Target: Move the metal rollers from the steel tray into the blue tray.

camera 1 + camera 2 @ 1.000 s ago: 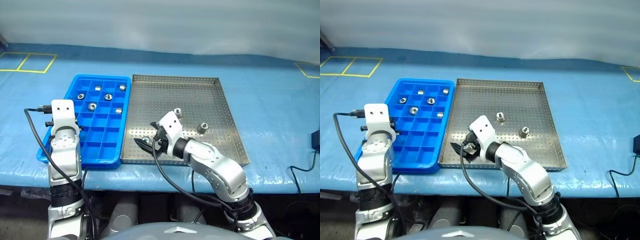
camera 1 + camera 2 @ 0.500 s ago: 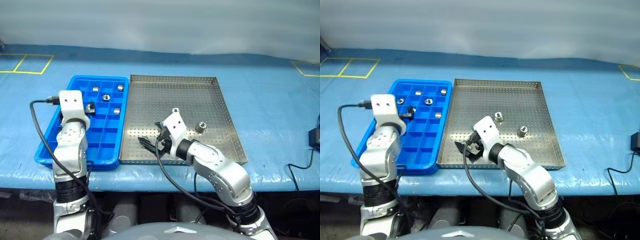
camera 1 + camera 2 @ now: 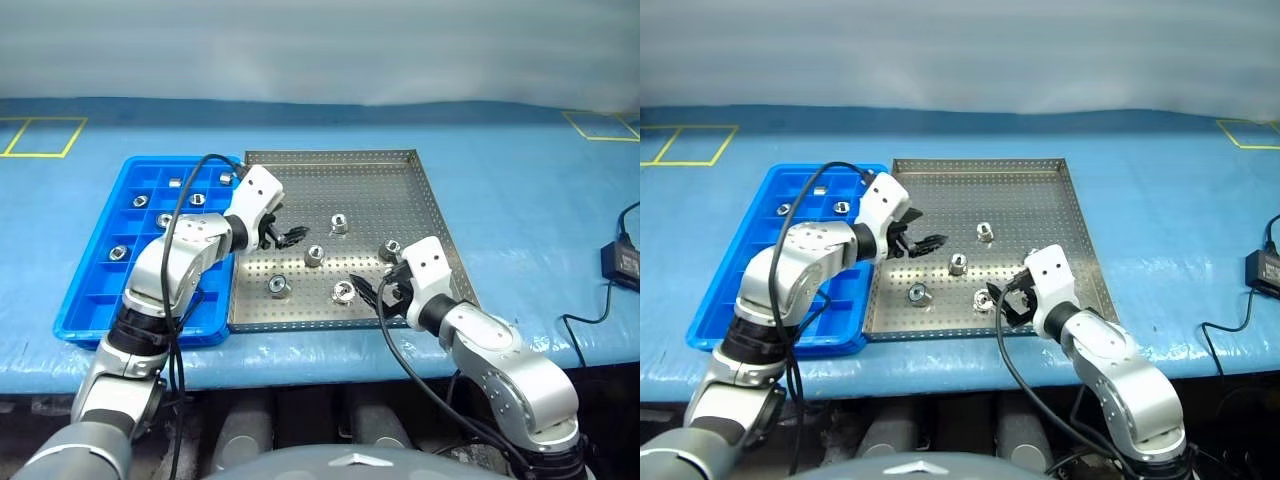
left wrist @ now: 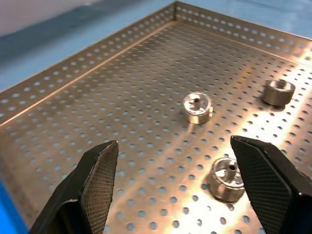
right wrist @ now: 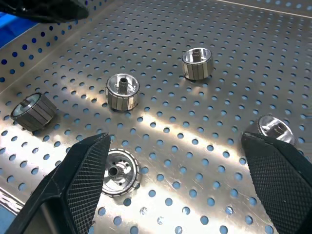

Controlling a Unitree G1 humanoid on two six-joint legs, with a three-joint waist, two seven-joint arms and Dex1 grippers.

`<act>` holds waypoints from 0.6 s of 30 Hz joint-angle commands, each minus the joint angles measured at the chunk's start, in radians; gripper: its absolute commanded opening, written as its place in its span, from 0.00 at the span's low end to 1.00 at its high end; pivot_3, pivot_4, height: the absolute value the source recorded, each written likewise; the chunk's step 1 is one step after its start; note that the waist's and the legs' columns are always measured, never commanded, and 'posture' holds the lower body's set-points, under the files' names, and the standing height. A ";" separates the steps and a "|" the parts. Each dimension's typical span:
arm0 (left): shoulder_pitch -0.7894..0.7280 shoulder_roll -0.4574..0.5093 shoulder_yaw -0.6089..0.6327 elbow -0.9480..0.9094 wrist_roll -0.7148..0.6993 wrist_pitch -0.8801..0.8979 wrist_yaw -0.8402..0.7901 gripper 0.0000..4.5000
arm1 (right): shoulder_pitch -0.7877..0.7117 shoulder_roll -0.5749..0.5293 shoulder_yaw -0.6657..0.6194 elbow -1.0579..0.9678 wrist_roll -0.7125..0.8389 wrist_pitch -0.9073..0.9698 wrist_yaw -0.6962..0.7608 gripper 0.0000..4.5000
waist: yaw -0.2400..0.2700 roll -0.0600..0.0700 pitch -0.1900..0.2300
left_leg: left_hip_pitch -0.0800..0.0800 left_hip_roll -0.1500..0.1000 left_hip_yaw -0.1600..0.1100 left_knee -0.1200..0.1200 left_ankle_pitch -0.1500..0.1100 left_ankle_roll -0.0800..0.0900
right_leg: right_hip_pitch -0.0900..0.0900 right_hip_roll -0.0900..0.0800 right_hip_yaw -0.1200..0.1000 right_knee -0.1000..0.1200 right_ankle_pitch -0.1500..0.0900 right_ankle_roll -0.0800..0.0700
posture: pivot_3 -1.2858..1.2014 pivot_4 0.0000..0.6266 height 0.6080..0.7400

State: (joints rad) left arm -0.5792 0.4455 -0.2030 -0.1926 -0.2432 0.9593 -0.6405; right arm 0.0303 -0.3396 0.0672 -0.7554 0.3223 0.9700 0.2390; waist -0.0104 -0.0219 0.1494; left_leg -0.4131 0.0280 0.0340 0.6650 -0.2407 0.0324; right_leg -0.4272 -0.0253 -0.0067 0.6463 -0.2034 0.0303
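Note:
My left gripper keeps lowering its open fingers until they are around the middle roller's sides (image 3: 314, 260), as the middle roller (image 3: 314, 255) stands upright, clear of the other rollers.
The steel tray (image 3: 380, 190) lies mid-table and holds several metal rollers, among them one at the middle (image 3: 314, 255) and one near the front rim (image 3: 343, 292). The blue tray (image 3: 100, 300) sits against its left side with several rollers (image 3: 197, 199) in its far compartments. My left gripper (image 3: 290, 238) hovers open and empty over the steel tray's left part, pointing at the middle roller (image 4: 226, 178). My right gripper (image 3: 368, 293) stands open and empty low over the front right, just right of the front roller (image 5: 117, 171).
The trays rest on a blue table cover (image 3: 520, 190) whose front edge runs just below them. A black box with a cable (image 3: 622, 262) lies at the far right. Yellow tape marks (image 3: 40, 135) sit at the back corners.
My left gripper opened over the blue tray, then swung right to over the steel tray. My right gripper, still open, drew rightwards along the tray's front. The camera view has shifted as well.

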 commanded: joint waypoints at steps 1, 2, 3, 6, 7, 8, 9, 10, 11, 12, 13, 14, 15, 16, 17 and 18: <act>-0.045 0.003 -0.053 0.061 0.008 -0.019 -0.038 0.88 | 0.006 0.021 -0.020 -0.049 0.006 -0.010 -0.023 1.00 | -0.005 0.000 0.000 | 0.000 0.000 0.000 0.000 0.000 0.000 | 0.000 0.000 0.001 0.000 -0.001 -0.002 | 0.50 0.24 1.00; -0.053 -0.002 -0.070 0.080 0.012 -0.026 -0.045 0.88 | 0.008 0.027 -0.017 -0.050 0.005 -0.012 -0.028 1.00 | -0.006 0.000 0.000 | 0.000 0.000 0.001 0.000 0.000 0.000 | 0.000 0.000 0.001 0.000 -0.001 -0.002 | 0.50 0.24 1.00; -0.061 -0.011 -0.086 0.100 0.014 -0.030 -0.052 0.88 | 0.008 0.033 -0.012 -0.050 0.004 -0.013 -0.033 1.00 | -0.007 0.000 0.000 | 0.000 0.000 0.001 0.000 0.000 0.000 | 0.000 0.000 0.002 0.000 -0.001 -0.002 | 0.50 0.24 1.00; -0.080 -0.031 -0.143 0.160 0.028 -0.055 -0.077 0.88 | 0.002 0.044 0.007 -0.045 -0.003 -0.017 -0.042 1.00 | -0.006 0.000 0.000 | -0.001 -0.001 0.002 0.001 0.000 0.000 | -0.001 -0.001 0.003 -0.001 0.000 0.000 | 0.50 0.24 1.00; -0.086 -0.037 -0.159 0.181 0.040 -0.063 -0.073 0.88 | -0.001 0.047 0.013 -0.043 -0.004 -0.018 -0.044 1.00 | -0.006 0.000 0.000 | -0.001 -0.001 0.002 0.001 0.000 0.001 | -0.001 -0.001 0.003 -0.001 0.001 0.002 | 0.50 0.24 1.00; -0.090 -0.044 -0.173 0.202 0.052 -0.073 -0.070 0.88 | -0.006 0.050 0.018 -0.040 -0.004 -0.021 -0.046 1.00 | -0.006 0.000 0.000 | -0.001 -0.001 0.002 0.001 0.000 0.001 | 0.000 -0.001 0.003 -0.001 0.001 0.002 | 0.49 0.24 1.00; -0.092 -0.051 -0.183 0.219 0.060 -0.080 -0.069 0.88 | -0.010 0.053 0.023 -0.038 -0.004 -0.023 -0.047 1.00 | -0.007 0.000 0.000 | -0.001 -0.001 0.002 0.001 0.000 0.001 | 0.000 -0.001 0.003 -0.001 0.001 0.002 | 0.49 0.24 1.00; -0.093 -0.057 -0.189 0.231 0.065 -0.085 -0.070 0.88 | -0.014 0.055 0.026 -0.037 -0.004 -0.024 -0.049 1.00 | -0.007 0.000 0.000 | -0.001 -0.001 0.002 0.001 0.000 0.001 | -0.001 -0.001 0.004 -0.001 0.001 0.002 | 0.49 0.24 1.00; -0.092 -0.060 -0.194 0.239 0.071 -0.089 -0.071 0.88 | -0.016 0.057 0.028 -0.036 -0.005 -0.024 -0.050 1.00 | -0.010 0.000 0.000 | -0.001 -0.001 0.002 0.001 0.000 0.001 | -0.001 -0.001 0.004 -0.001 0.001 0.002 | 0.49 0.24 1.00; -0.092 -0.056 -0.212 0.249 0.091 -0.098 -0.066 0.88 | -0.018 0.059 0.031 -0.035 -0.005 -0.025 -0.051 1.00 | -0.011 0.000 0.000 | -0.001 -0.001 0.002 0.001 0.000 0.001 | -0.001 -0.001 0.004 -0.001 0.001 0.002 | 0.49 0.24 1.00; -0.091 -0.054 -0.226 0.256 0.107 -0.103 -0.063 0.88 | -0.020 0.060 0.034 -0.035 -0.006 -0.026 -0.052 1.00 | -0.012 0.000 0.000 | -0.001 -0.001 0.002 0.001 0.000 0.001 | -0.001 0.000 0.004 -0.001 0.001 0.002 | 0.49 0.24 1.00; -0.090 -0.053 -0.234 0.262 0.118 -0.104 -0.060 0.88 | -0.021 0.061 0.035 -0.034 -0.006 -0.026 -0.053 1.00 | -0.012 0.000 0.000 | -0.001 -0.001 0.002 0.001 0.000 0.001 | -0.001 0.000 0.004 -0.001 0.001 0.002 | 0.49 0.24 1.00; -0.088 -0.048 -0.246 0.263 0.131 -0.102 -0.061 0.80 | -0.021 0.061 0.036 -0.034 -0.006 -0.027 -0.053 1.00 | -0.013 0.000 0.000 | -0.001 -0.001 0.002 0.001 0.000 0.001 | -0.001 0.000 0.004 -0.001 0.001 0.002 | 0.50 0.24 1.00; -0.083 -0.044 -0.255 0.261 0.141 -0.105 -0.063 0.75 | -0.022 0.061 0.036 -0.033 -0.006 -0.027 -0.053 1.00 | -0.013 0.000 0.000 | -0.001 -0.001 0.002 0.001 0.000 0.001 | -0.001 0.000 0.004 -0.001 0.001 0.002 | 0.50 0.24 1.00; -0.078 -0.042 -0.259 0.258 0.147 -0.107 -0.064 0.68 | -0.023 0.061 0.036 -0.032 -0.007 -0.027 -0.053 1.00 | -0.012 0.000 0.000 | -0.001 -0.001 0.002 0.001 0.000 0.001 | -0.001 0.000 0.004 -0.001 0.001 0.002 | 0.50 0.24 1.00; -0.073 -0.041 -0.259 0.254 0.150 -0.107 -0.065 0.61 | -0.024 0.060 0.036 -0.031 -0.007 -0.027 -0.053 1.00 | -0.012 0.000 0.000 | -0.001 -0.001 0.002 0.001 0.000 0.001 | -0.001 0.000 0.004 -0.001 0.001 0.002 | 0.50 0.24 1.00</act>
State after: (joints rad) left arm -0.6474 0.4005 -0.4567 0.0813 -0.1091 0.8672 -0.7008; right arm 0.0182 -0.2819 0.1079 -0.7634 0.3163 0.9660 0.1891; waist -0.0229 -0.0220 0.1493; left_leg -0.4139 0.0272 0.0365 0.6659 -0.2411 0.0332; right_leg -0.4282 -0.0258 -0.0025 0.6452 -0.2023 0.0322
